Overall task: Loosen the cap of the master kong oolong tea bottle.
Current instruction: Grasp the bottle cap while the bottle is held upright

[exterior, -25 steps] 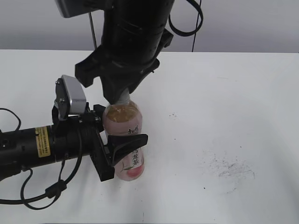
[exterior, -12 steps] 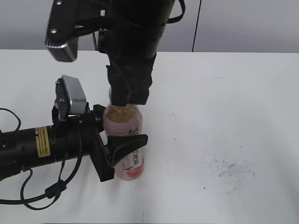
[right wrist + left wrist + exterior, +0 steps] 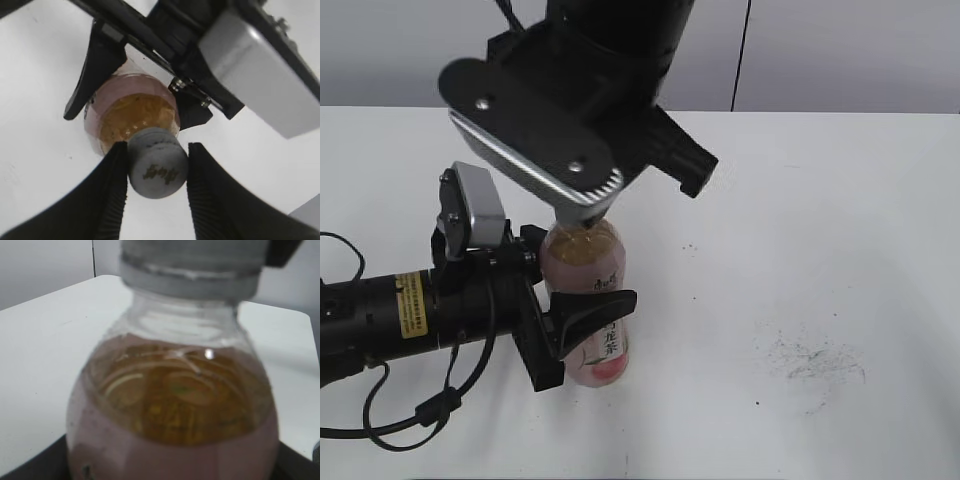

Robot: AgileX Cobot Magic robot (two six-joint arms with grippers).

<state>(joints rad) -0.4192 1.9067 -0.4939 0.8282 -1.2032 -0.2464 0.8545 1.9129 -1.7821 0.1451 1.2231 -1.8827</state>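
Note:
The cap is still on the bottle's neck point(image 3: 185, 311) and my right gripper is twisted far around, so my right gripper should open, turn back and grab the cap's sides point(image 3: 158, 167) again.
The master kong oolong tea bottle point(image 3: 588, 275) stands upright on the white table, amber tea above a pink label. My left gripper point(image 3: 582, 300) reaches in from the left and is shut on its body; its dark fingers point(image 3: 30, 467) show at the bottom corners of the left wrist view behind the bottle point(image 3: 175, 415). My right gripper point(image 3: 582, 212) comes down from above and hides the cap in the exterior view. In the right wrist view the grey cap point(image 3: 157, 162) with its dark logo sits between both ribbed fingers point(image 3: 112, 185), which press its sides. The cap's rim point(image 3: 192, 267) fills the top of the left wrist view.
The white table point(image 3: 800, 230) runs to a grey wall at the back. Dark smudges point(image 3: 815, 360) mark the table at the right. A black cable point(image 3: 430, 410) loops under the left arm near the front edge.
The right wrist has turned about the cap, its silver camera block swinging round to the front. The bottle and the left gripper have stayed in place.

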